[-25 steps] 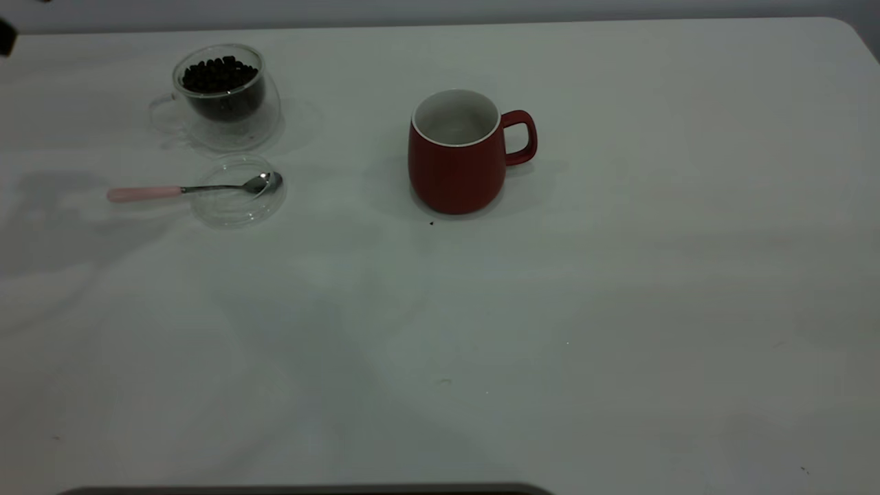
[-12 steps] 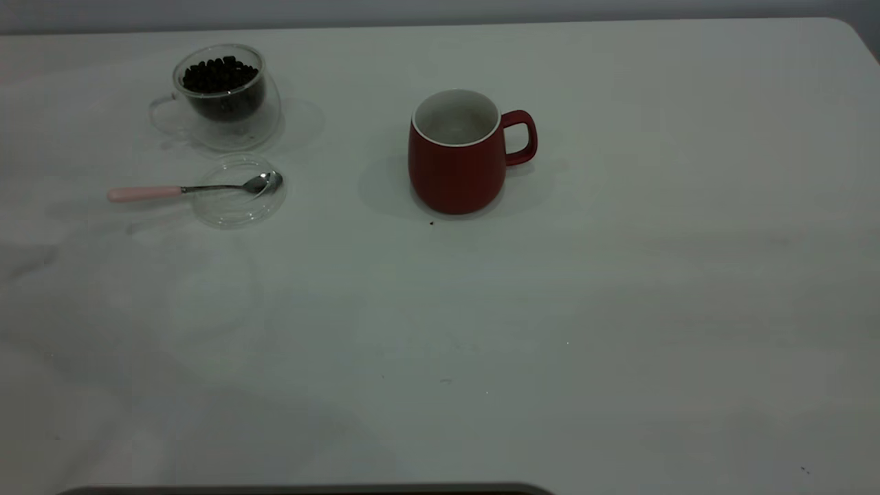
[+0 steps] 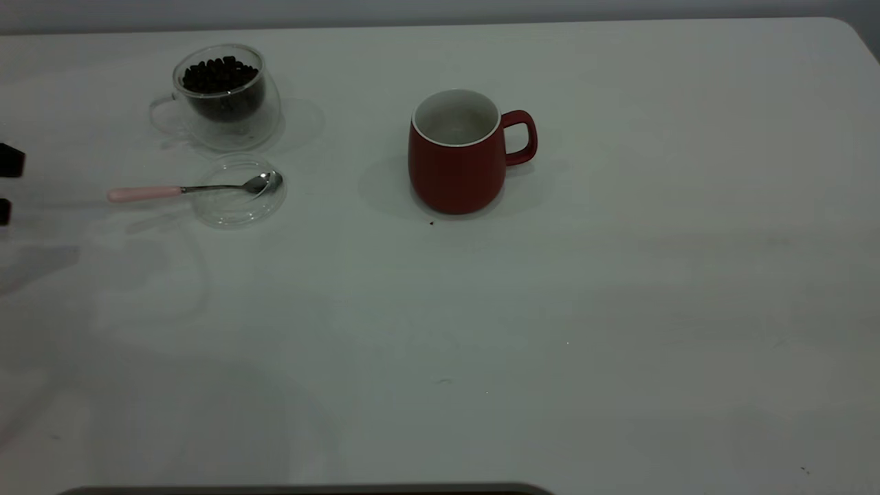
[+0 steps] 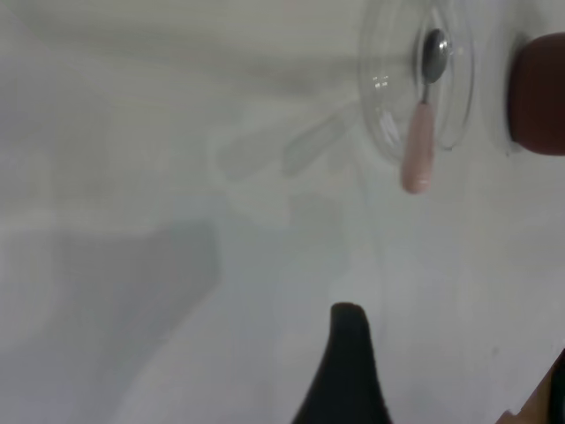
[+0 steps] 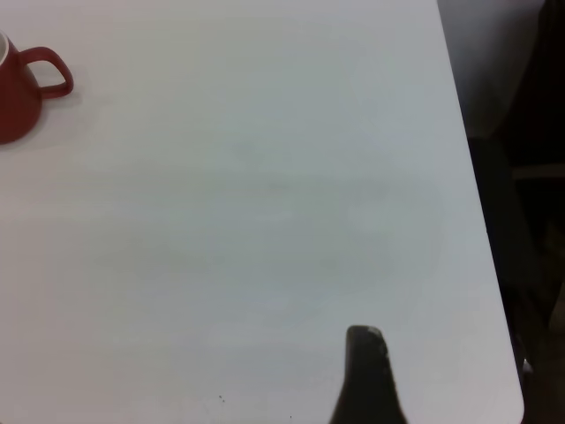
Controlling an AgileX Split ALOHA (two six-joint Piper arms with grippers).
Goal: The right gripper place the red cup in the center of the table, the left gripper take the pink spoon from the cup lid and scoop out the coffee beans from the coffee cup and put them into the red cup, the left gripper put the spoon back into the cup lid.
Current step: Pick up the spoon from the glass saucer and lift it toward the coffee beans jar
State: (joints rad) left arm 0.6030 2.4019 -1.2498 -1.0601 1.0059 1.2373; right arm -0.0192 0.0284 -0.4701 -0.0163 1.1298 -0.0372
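Observation:
My open left gripper should go on moving in until my fingers are on both sides of the handle (image 3: 128,194), because the pink spoon's handle (image 3: 158,193) sticks out past the cup lid toward the gripper.
The red cup (image 3: 457,155) stands upright near the middle of the table (image 3: 619,309), handle to the right; it also shows in the right wrist view as the red cup (image 5: 22,88). The clear coffee cup (image 3: 223,103) with coffee beans (image 3: 218,74) stands at the back left. In front of it the pink spoon (image 3: 148,193) rests with its bowl on the cup lid (image 3: 237,206). My left gripper (image 3: 5,185) is open at the left edge, level with the spoon handle and apart from it. The right gripper (image 5: 455,362) is open over bare table, far right of the red cup.
A small dark speck (image 3: 432,223) lies just in front of the red cup. The table's right edge (image 5: 481,230) runs close beside the right gripper, with dark floor beyond. Wide bare tabletop stretches in front of the cups.
The left gripper's two dark fingertips have come into the exterior view at the left edge, level with the spoon. Shadows on the left of the table have shifted. Cups, lid and spoon are unmoved.

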